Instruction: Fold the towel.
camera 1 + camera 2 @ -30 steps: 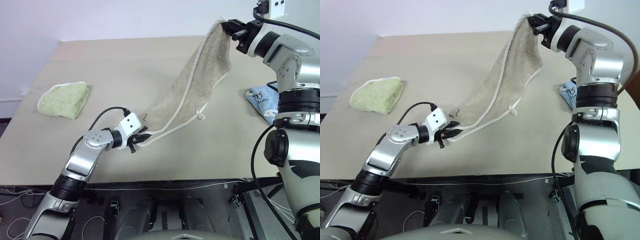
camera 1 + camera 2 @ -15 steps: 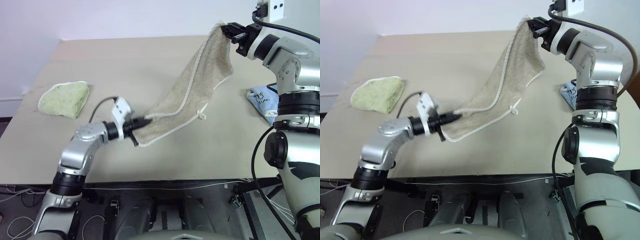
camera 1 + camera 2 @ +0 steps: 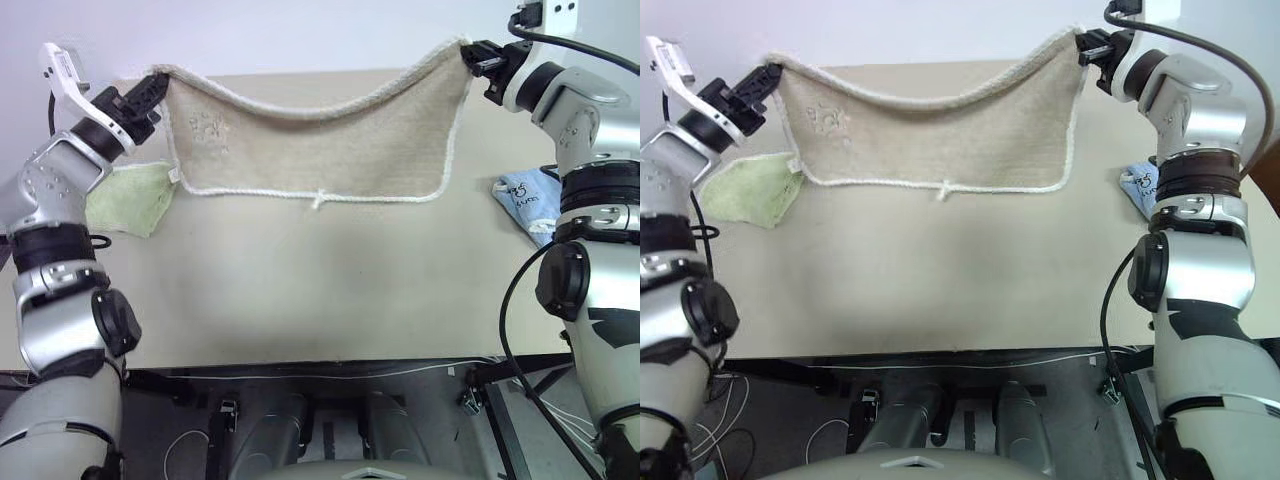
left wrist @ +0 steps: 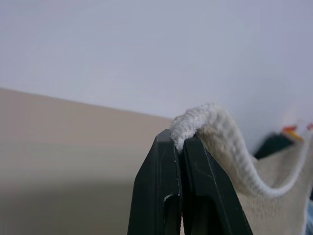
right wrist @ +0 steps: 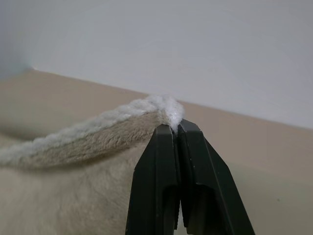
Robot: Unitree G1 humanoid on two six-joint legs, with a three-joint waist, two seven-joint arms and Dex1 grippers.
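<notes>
My left gripper and my right gripper should pull the top edge back toward me, because the towel's top edge is far out past its loop edge.
The beige towel with white edging hangs spread in the air above the table, sagging along its top edge. My left gripper is shut on its upper left corner, and my right gripper is shut on its upper right corner. In the left wrist view the black fingers pinch the white edging of the towel. The right wrist view likewise has the fingers clamped on the towel corner. A faint logo shows near the left corner and a small loop hangs from the bottom edge.
A folded light green towel lies on the table at the left, partly behind the hanging cloth. A light blue cloth lies at the right edge, beside my right arm. Cables run below the table's front edge.
My left gripper rose from low over the table up and to the left with its corner, pulling the towel out flat between both grippers. The right gripper stayed nearly still.
</notes>
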